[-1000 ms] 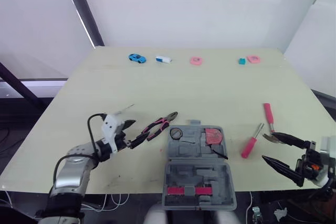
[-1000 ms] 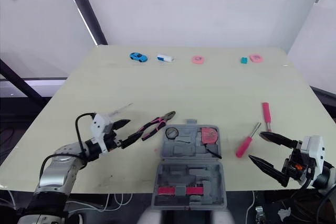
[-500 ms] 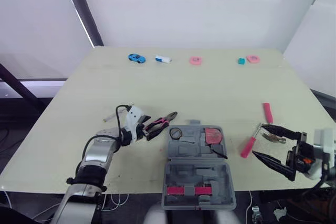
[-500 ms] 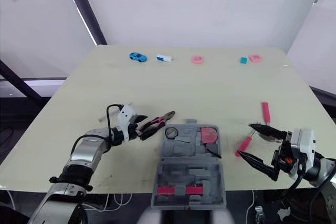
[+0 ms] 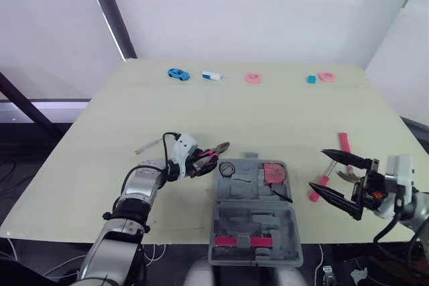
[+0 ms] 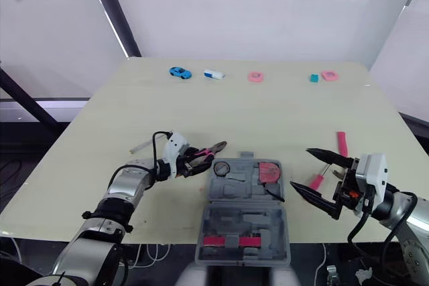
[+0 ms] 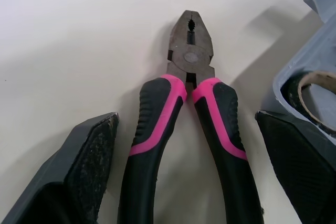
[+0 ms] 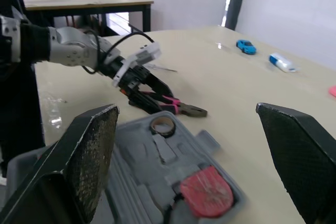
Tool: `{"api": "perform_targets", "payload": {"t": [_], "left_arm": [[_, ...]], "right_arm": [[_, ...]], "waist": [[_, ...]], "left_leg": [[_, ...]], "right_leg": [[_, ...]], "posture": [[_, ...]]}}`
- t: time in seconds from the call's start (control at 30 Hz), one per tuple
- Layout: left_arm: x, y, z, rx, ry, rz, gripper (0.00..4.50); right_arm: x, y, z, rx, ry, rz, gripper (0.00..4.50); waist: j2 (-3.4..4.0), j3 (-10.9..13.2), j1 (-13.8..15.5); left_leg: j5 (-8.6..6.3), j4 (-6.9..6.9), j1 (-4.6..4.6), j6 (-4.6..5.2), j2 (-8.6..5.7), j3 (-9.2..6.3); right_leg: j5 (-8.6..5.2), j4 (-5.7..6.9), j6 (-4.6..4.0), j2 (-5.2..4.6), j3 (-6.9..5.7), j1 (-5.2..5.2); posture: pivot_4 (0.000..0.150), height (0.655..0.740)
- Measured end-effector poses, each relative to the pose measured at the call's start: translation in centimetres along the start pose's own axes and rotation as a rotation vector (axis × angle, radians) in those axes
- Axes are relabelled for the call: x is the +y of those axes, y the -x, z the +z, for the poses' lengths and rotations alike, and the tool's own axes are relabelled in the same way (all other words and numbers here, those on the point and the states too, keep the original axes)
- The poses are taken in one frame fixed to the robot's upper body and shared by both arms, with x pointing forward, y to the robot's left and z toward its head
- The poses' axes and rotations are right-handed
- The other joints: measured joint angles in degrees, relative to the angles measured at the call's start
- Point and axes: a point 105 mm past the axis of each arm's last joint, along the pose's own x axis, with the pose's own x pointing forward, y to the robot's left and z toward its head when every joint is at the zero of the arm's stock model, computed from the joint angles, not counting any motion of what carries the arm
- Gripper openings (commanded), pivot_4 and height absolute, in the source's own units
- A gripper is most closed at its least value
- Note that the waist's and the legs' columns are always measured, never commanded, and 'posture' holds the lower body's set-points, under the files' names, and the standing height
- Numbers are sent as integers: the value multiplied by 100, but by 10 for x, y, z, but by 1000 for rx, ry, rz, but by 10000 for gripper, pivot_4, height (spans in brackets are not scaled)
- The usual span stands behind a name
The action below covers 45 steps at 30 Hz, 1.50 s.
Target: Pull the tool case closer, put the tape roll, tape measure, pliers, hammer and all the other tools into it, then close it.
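The pliers' jaws (image 7: pixel 191 27) already touch at their end, so the pink-and-black handles (image 7: pixel 149 153) will stay wide apart when the robot grips and lifts the pliers.
The grey tool case (image 5: pixel 253 213) lies open near the table's front edge. Its far half holds a tape roll (image 5: pixel 226 169) and a red tape measure (image 5: pixel 273 173); a pink-and-black tool (image 5: pixel 241 242) lies in the near half. The pink-handled pliers (image 7: pixel 190 61) lie on the table just left of the case. My left gripper (image 5: pixel 195 163) is open, its fingers (image 7: pixel 92 153) straddling the pliers' handles. My right gripper (image 5: pixel 318 169) hangs open right of the case, above a pink screwdriver (image 5: pixel 318 186). A second pink-handled tool (image 5: pixel 344 143) lies farther right.
A thin pale stick-like tool (image 5: pixel 149 145) lies left of my left gripper. Along the table's far edge sit a blue toy car (image 5: pixel 177 74), a white object (image 5: pixel 212 76), two pink pieces (image 5: pixel 253 78) (image 5: pixel 326 76) and a teal block (image 5: pixel 311 79).
My left gripper has moved right along the table until its open fingers straddle the pliers' handles. My right gripper has moved left and up toward the case.
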Motion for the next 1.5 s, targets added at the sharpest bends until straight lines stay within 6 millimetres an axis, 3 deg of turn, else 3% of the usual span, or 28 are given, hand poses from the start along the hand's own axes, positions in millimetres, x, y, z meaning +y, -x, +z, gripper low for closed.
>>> {"api": "perform_targets", "payload": {"t": [0.03,0.07,0.47,0.63,0.8,0.9,1.03,1.2,1.27,1.4,1.5], "left_arm": [[0,-1,0,1,1,3,26991],[1,-1,0,2,0,3,26238],[1,0,1,-9,-26,11,26250],[8,17,10,-6,-79,21,26250],[12,49,44,-27,-204,-16,26249],[12,62,38,5,-204,-12,26249],[-2,76,24,41,-167,-63,26249],[-19,84,53,4,-250,-168,26249],[-25,82,75,-15,-301,-219,26249],[-41,72,92,-38,-334,-316,26249],[-49,62,93,-28,-330,-377,26249]], "right_arm": [[0,-1,1,-2,4,-4,45000],[0,-1,2,-3,6,-6,45000],[3,-12,5,-6,-2,6,45000],[3,-19,8,-14,11,36,45000],[-4,-24,5,54,68,51,45000],[-6,-25,2,62,64,58,45000],[-9,-32,8,49,98,80,45000],[-10,-48,9,120,125,131,45000],[-13,-61,2,214,131,146,45000],[-15,-73,-10,355,180,168,45000],[-17,-83,-15,428,211,187,45000]], "waist": [[0,0,14],[0,0,25],[0,0,34],[-18,13,-18],[-22,16,-50],[-20,16,-71],[-30,29,-103],[-30,32,-53],[-31,33,-56],[-30,34,-64],[-29,34,-81]], "left_leg": [[0,0,0,0,0,0],[0,0,0,0,0,0],[0,0,0,0,1,-1],[0,-2,-7,0,9,-4],[0,-2,-8,0,10,-1],[0,-4,-6,0,10,0],[0,-2,-7,0,15,-1],[0,1,-7,-1,13,0],[0,2,-8,-1,11,2],[0,0,-19,0,9,2],[0,1,-30,0,9,0]], "right_leg": [[0,0,0,0,1,0],[0,0,0,0,0,0],[0,1,-1,1,-1,-1],[0,0,-2,8,-3,-5],[-1,-3,-4,6,-2,-5],[-1,-2,-4,6,-1,-6],[-3,0,-8,6,-2,-7],[-11,0,-22,4,-4,-7],[-11,0,-23,4,-2,-8],[-5,-4,-10,6,-1,-19],[-2,-3,-5,10,-2,-30]], "posture": [[1500,7400],[1500,7400],[1500,7400],[1500,7400],[1500,7400],[1500,7400],[1500,7400],[1500,7400],[1500,7400],[1500,7400],[1500,7400]]}}
